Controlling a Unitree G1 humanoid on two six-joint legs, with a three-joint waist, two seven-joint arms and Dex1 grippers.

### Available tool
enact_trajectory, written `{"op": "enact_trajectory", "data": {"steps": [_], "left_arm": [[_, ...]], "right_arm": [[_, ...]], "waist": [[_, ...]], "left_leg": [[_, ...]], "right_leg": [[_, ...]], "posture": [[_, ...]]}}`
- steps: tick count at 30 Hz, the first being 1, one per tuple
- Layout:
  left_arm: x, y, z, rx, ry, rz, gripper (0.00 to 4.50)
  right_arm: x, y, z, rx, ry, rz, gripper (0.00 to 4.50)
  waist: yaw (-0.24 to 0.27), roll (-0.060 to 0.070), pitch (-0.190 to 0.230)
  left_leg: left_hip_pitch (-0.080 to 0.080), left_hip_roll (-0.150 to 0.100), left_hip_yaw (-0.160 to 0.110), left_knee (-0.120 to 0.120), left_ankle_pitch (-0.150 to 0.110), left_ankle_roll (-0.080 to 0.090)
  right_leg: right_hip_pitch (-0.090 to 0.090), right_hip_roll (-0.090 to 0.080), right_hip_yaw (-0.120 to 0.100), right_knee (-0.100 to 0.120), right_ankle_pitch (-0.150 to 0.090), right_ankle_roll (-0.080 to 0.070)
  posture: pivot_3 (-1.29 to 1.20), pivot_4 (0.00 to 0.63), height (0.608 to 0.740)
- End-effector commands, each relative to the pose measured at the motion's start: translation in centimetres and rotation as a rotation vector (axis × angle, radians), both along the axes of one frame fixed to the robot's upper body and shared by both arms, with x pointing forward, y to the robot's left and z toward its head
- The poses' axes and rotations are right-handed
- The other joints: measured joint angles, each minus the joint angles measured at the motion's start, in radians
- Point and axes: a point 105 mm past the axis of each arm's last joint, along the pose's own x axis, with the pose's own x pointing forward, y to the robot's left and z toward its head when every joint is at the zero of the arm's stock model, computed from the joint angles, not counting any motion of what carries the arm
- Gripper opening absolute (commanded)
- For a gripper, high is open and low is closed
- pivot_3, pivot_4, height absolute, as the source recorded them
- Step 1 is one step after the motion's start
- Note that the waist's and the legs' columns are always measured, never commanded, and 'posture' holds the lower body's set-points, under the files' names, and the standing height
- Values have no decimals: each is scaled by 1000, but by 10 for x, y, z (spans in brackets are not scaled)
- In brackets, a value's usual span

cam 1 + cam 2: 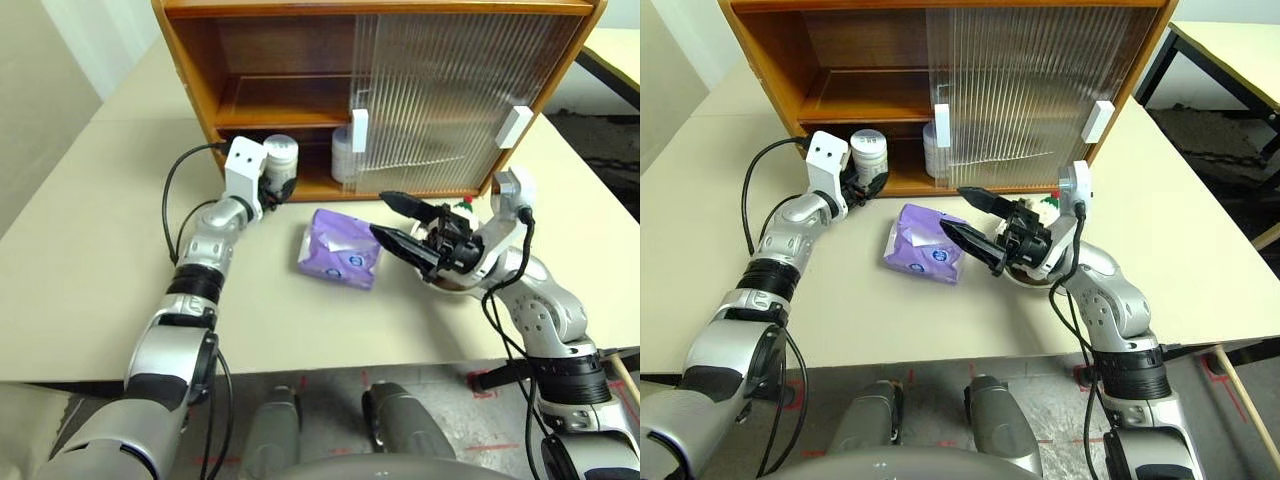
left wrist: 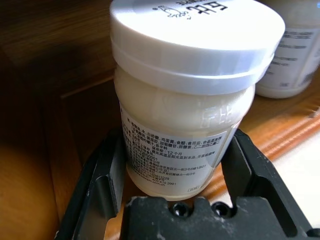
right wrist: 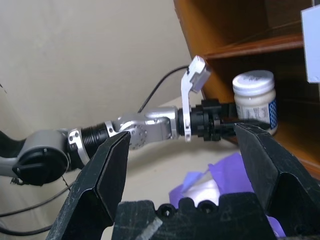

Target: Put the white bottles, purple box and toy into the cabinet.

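Observation:
I should keep moving the white bottle point(image 1: 281, 157) in with my left gripper until it stands on the shelf. It is hanging upright in front of the open gap point(image 1: 315, 168) beside the second bottle.
My left gripper point(image 1: 277, 186) is shut on a white bottle point(image 2: 190, 90) and holds it upright at the open left end of the cabinet's point(image 1: 200, 70) lower shelf. A second white bottle point(image 1: 343, 153) stands further in on that shelf, partly behind the ribbed sliding door point(image 1: 450, 90). The purple box point(image 1: 340, 248) lies on the table in front of the cabinet. My right gripper point(image 1: 380, 214) hangs open just right of the box, pointing left, with nothing between its fingers. The toy point(image 1: 1050, 205) peeks out behind that gripper's wrist, mostly hidden.
A silver bowl point(image 1: 450, 282) sits under my right wrist. The beige table point(image 1: 90, 270) has free room to the left and front. A black cable point(image 1: 175, 185) loops beside my left arm. Another table point(image 1: 1230, 60) stands at the back right.

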Motion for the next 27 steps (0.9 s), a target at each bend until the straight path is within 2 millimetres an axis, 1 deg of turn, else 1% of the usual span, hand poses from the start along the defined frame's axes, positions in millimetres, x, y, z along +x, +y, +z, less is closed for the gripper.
{"op": "enact_trajectory", "data": {"steps": [1,3,6,9,12,14,19,22,25,27], "left_arm": [[6,-15,8,-19,-16,-19,3050],[11,-23,13,-43,-17,-12,3050],[18,-36,23,-51,-19,-10,3050],[23,-38,18,-39,23,26,3050],[26,-32,17,-56,35,75,3050],[26,-32,14,-61,45,80,3050],[24,-34,3,-70,77,80,3050],[24,-38,3,-63,77,77,3050],[23,-41,-4,-64,107,83,3050],[23,-43,-5,-59,114,80,3776]], "right_arm": [[9,-4,10,12,-30,-43,4500],[9,0,10,16,-20,-45,4500],[3,9,9,-18,-71,-11,4500],[16,-8,24,55,-83,-92,4500],[18,-22,25,8,-98,-97,4500],[20,-29,24,9,-85,-117,4500],[17,-30,22,21,-69,-135,4500],[14,-29,20,2,-68,-125,4500],[14,-32,22,28,-53,-147,4500],[11,-30,25,31,-52,-138,4500]], "waist": [[1,0,4],[2,-1,7],[4,-1,10],[10,0,13],[24,1,17],[24,0,24],[16,2,48],[15,4,55],[10,2,63],[10,3,69]], "left_leg": [[0,0,0,0,0,0],[-1,0,0,0,0,0],[-4,0,-1,0,0,0],[-16,0,-1,1,1,-2],[-17,-1,-1,1,3,-4],[-16,-1,-1,1,3,-4],[-15,-1,-2,1,9,-3],[-15,-1,-1,1,11,-3],[-15,-1,-1,1,12,-3],[-15,-1,-1,1,12,-3]], "right_leg": [[0,0,0,0,0,0],[0,0,0,0,0,0],[-3,0,-1,0,0,0],[-15,0,-1,1,4,4],[-16,-1,-1,1,6,3],[-16,0,-1,1,7,4],[-15,1,-1,1,9,7],[-15,0,0,1,11,9],[-14,0,0,1,12,10],[-14,0,-1,1,12,10]], "posture": [[34,95,740],[34,100,740],[43,98,740],[41,111,740],[34,122,740],[28,132,740],[9,161,740],[5,166,740],[-5,185,740],[-4,181,740]]}}
